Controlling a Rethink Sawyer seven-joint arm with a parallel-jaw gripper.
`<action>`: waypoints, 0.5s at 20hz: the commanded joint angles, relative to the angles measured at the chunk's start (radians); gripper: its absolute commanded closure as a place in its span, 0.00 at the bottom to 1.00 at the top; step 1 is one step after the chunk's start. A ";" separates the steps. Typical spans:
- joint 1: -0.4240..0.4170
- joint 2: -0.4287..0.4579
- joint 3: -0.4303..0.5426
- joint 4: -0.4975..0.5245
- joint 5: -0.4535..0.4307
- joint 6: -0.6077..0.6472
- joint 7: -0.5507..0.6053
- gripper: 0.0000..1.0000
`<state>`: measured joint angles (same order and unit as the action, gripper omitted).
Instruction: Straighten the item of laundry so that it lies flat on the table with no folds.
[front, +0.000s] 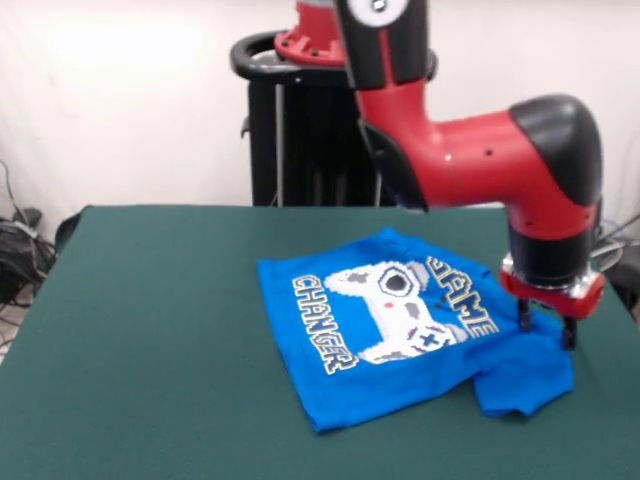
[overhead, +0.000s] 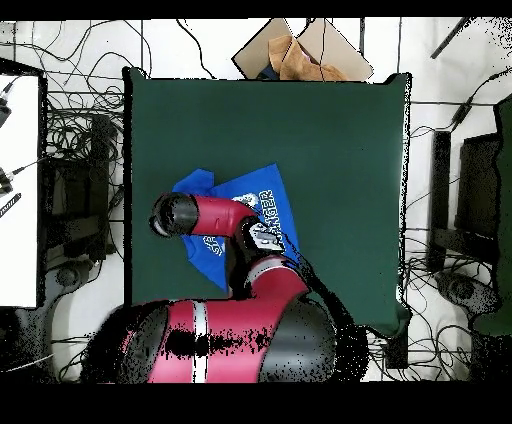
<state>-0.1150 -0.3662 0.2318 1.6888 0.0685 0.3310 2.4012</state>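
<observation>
The blue T-shirt's hem should get dragged along when I pull the bunched part outward, because the print is already spread out with little slack.
The blue T-shirt lies print up on the green table, turned sideways so its lettering runs diagonally. Its right part lies nearly flat, with a sleeve spread out near the front right. My gripper hangs straight down over that part, its two fingers apart with blue cloth between the tips. In the overhead view the shirt shows on the left-centre of the table, partly under my arm. The arm's black wrist hides the gripper there.
The black pedestal stands behind the table's far edge. In the overhead view a cardboard box with brown paper sits beyond the top edge. Cables lie on the floor all round, and a white surface is at the left.
</observation>
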 joint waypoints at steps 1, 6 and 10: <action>0.106 0.068 -0.225 -0.155 0.037 0.104 0.182 0.00; 0.165 0.081 -0.386 -0.259 -0.109 0.152 0.057 1.00; 0.116 0.002 -0.360 -0.255 -0.140 0.221 -0.005 1.00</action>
<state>0.0433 -0.3660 0.0095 1.5550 -0.0045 0.4472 2.4012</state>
